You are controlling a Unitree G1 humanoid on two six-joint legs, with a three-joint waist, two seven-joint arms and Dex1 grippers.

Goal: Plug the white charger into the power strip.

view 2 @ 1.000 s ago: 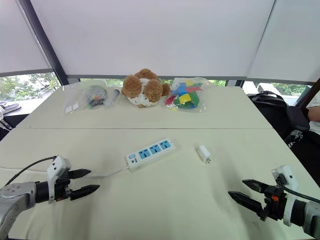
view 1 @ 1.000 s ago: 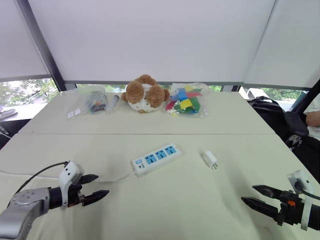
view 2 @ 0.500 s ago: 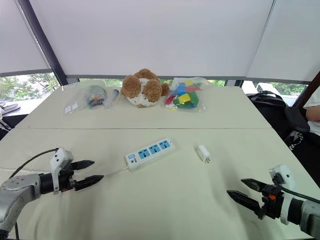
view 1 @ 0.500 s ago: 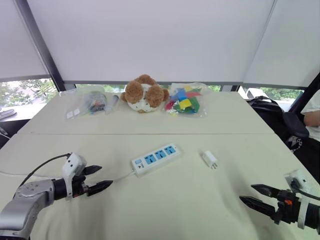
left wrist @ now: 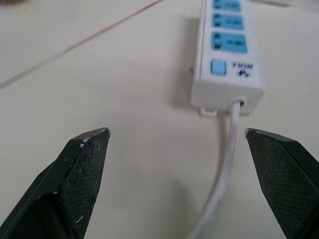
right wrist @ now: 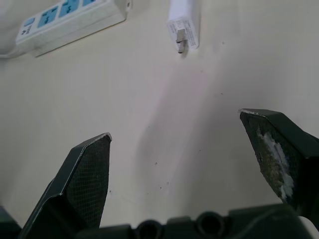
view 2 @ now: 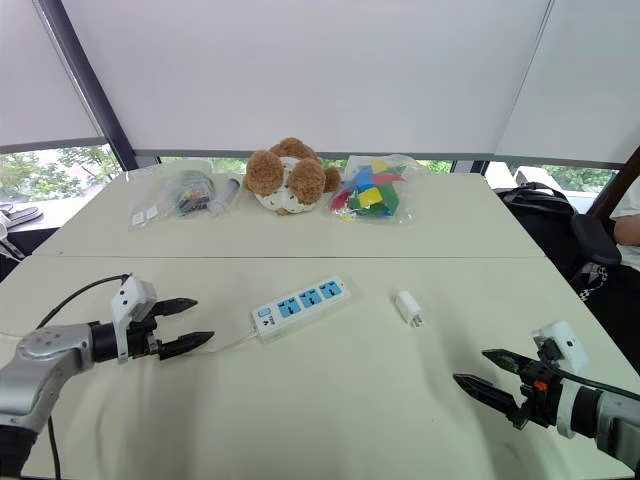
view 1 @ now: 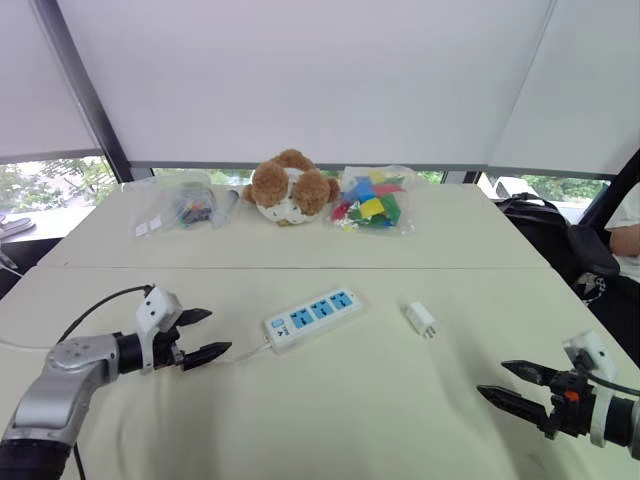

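Note:
I expect the power strip to swing round freely with the cable trailing when I turn the power strip, because the cable curves loosely from the power strip's button end.
The power strip, a white bar with three blue socket faces, lies at an angle in the middle of the table, its cable trailing left. The white charger lies on its side a little to the strip's right, prongs toward me. My left gripper hovers open just left of the strip's button end, pointing at it. In the left wrist view the strip and its cable lie ahead between the spread fingers. My right gripper is open near the table's front right; the charger lies well ahead of it.
At the back of the table sit a brown teddy bear, a clear bag of colourful blocks and another clear bag of small items. A seam runs across the table. A dark chair stands past the right edge.
My left gripper has moved up and to the right, closer to the strip's button end. The right gripper has stayed nearly where it was.

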